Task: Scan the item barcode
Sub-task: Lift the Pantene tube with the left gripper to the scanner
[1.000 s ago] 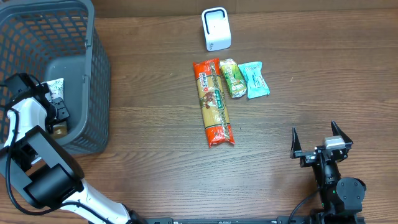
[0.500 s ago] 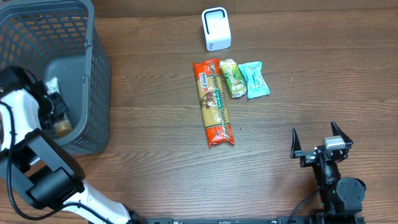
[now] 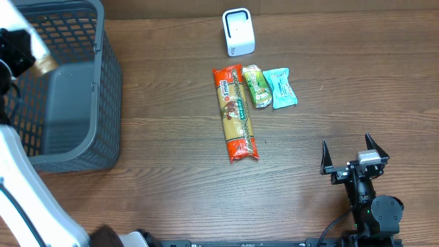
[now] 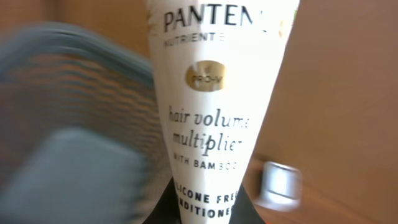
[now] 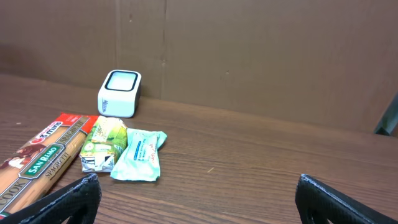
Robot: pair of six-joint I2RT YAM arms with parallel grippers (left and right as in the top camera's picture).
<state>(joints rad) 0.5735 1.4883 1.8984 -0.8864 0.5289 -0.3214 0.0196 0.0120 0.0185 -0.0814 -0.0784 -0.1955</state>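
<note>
I keep moving the white conditioner tube with my left gripper into open space (image 3: 206, 104) beside the orange spaghetti packet, then let it go alongside the packet (image 3: 234, 113).
My left gripper (image 4: 208, 206) is shut on the narrow end of a white Pantene conditioner tube (image 4: 211, 81), which fills the left wrist view with its label facing the camera. In the overhead view the tube's gold end (image 3: 44, 62) and the left gripper (image 3: 17, 51) are raised over the far-left side of the grey basket (image 3: 110, 89). The white barcode scanner (image 3: 238, 31) stands at the back middle of the table, also in the right wrist view as the scanner (image 5: 119, 93). My right gripper (image 3: 350, 152) rests open near the front right with nothing in it.
An orange spaghetti packet (image 3: 235, 113), a green packet (image 3: 257, 86) and a teal packet (image 3: 280, 88) lie side by side in front of the scanner. The basket (image 4: 68, 124) shows blurred behind the tube.
The left gripper closed on the tube inside the basket and lifted it up and out toward the far left. The right arm has not moved.
</note>
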